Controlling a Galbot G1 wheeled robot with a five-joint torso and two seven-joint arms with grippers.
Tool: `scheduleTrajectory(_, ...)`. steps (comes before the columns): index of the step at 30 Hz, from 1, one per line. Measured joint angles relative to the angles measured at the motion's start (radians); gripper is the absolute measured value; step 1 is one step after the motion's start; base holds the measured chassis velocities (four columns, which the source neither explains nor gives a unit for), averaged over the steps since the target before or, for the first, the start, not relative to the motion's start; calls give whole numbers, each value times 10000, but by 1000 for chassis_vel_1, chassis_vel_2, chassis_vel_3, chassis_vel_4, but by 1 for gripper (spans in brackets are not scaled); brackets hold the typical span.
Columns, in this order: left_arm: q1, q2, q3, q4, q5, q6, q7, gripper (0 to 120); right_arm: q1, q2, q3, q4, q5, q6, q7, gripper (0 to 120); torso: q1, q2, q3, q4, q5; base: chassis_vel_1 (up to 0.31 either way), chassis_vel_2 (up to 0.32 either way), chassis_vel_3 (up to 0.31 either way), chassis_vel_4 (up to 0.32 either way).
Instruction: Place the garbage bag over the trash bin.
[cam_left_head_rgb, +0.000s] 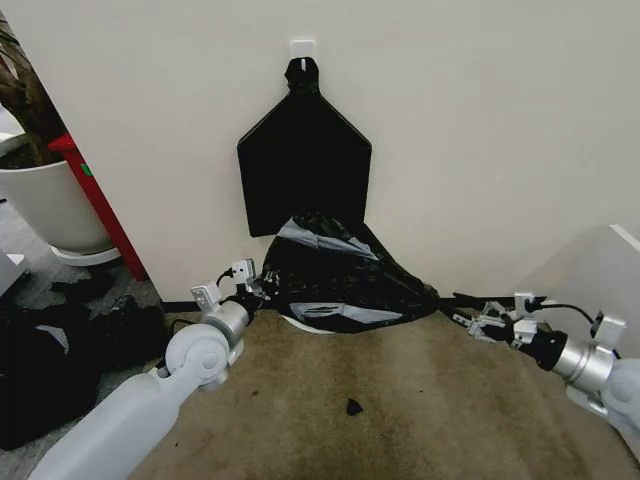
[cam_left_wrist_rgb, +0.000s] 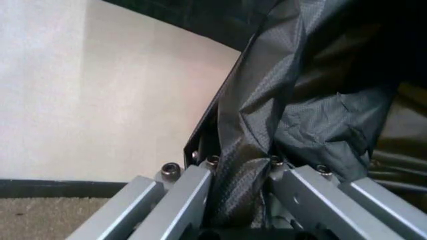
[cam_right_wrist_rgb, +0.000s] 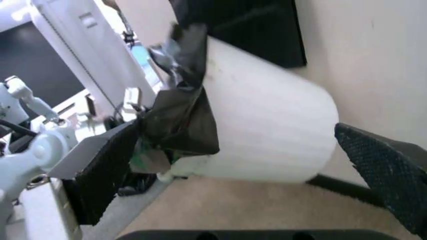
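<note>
The garbage bag (cam_left_head_rgb: 390, 283) will spread out and puff up wide when I lift its side, because loose wrinkles (cam_left_head_rgb: 335, 275) run between the grey bands toward a bunched corner.
The glossy black garbage bag (cam_left_head_rgb: 340, 280) is draped over the trash bin (cam_left_head_rgb: 300, 323), which stands on the carpet against the wall with only a white sliver of it visible at the bag's lower edge. My left gripper (cam_left_head_rgb: 255, 287) is at the bag's left edge, shut on a fold of the plastic (cam_left_wrist_rgb: 243, 185). My right gripper (cam_left_head_rgb: 472, 320) is at the bag's right corner, open. Its two black fingers (cam_right_wrist_rgb: 387, 170) stand wide apart on either side of the bin's bare white wall (cam_right_wrist_rgb: 267, 135). A crumpled flap of bag (cam_right_wrist_rgb: 180, 117) hangs by the other finger.
A flat black bag bundle (cam_left_head_rgb: 305, 160) hangs from a wall hook right above the bin. A big white plant pot (cam_left_head_rgb: 45, 200) and a red panel (cam_left_head_rgb: 100, 200) stand left, with dark clutter (cam_left_head_rgb: 60, 350) on the floor. A small black scrap (cam_left_head_rgb: 354, 406) lies on the carpet.
</note>
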Motion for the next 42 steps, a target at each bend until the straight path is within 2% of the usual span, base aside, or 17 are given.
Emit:
scheduleTrajectory(12, -77, -12, -3, 98, -87, 5, -282, 1, 3, -184, 849, 687, 873, -115, 821, 100, 0, 0, 1, -1, 3, 0, 0, 0, 0)
scheduleTrajectory(15, -43, 69, 7, -178, 124, 87, -393, 1, 196, -238, 938, 1352, 309, -9, 2228, 100, 0, 0, 0, 0, 3, 0, 0, 0, 0)
scheduleTrajectory(19, -29, 251, 153, -737, 854, 515, -881, 1, 737, -349, 404, 3285, -1926, 94, 5574, 100, 0, 0, 0, 1, -7, 0, 0, 0, 0)
scheduleTrajectory(20, -29, 251, 153, -737, 854, 515, -881, 1, 737, -349, 404, 3285, -1926, 94, 5574, 100, 0, 0, 0, 1, -7, 0, 0, 0, 0)
scheduleTrajectory(21, -31, 280, 184, -825, 956, 578, -972, 1, 853, -358, 151, 3633, -2412, 129, 6099, 100, 0, 0, 0, 2, -6, 0, 0, 0, 0)
scheduleTrajectory(23, -89, 455, 332, -1283, 1365, 1040, -1509, 1, 1306, -257, -959, 4564, -4553, 293, 7151, 100, 0, 0, 0, 3, 3, 0, 0, 0, 0)
scheduleTrajectory(27, -121, 617, 447, -1675, 1533, 1563, -2126, 1, 1719, -3, -1619, 5122, -5631, -65, 7205, 100, 0, 0, 0, 1, 2, 0, 0, 0, 0)
scheduleTrajectory(28, -140, 703, 537, -1966, 1617, 1970, -2572, 1, 2026, 160, -2388, 5280, -6730, -171, 6934, 100, 0, 0, 0, 1, 1, 0, 0, 0, 0)
scheduleTrajectory(30, -183, 712, 671, -2206, 1657, 2307, -2990, 1, 2449, 338, -3448, 5218, -7779, -151, 6801, 100, 0, 0, 0, 0, 2, 0, 0, 0, 0)
scheduleTrajectory(31, -183, 712, 671, -2206, 1657, 2307, -2990, 1, 2449, 338, -3448, 5218, -7779, -151, 6801, 100, 0, 0, 0, 0, 2, 0, 0, 0, 0)
scheduleTrajectory(36, -259, 681, 942, -2522, 1972, 2697, -3323, 1, 3450, 1015, -5960, 4925, -9462, -147, 6703, 98, 0, 0, 1, 3, 0, 0, 0, 0, 0)
scheduleTrajectory(42, -164, 670, 1045, -2733, 2158, 2823, -3300, 1, 3658, 1670, -6989, 4313, -11091, 142, 6571, 94, 0, 0, 0, 1, 2, 0, 0, 0, 0)
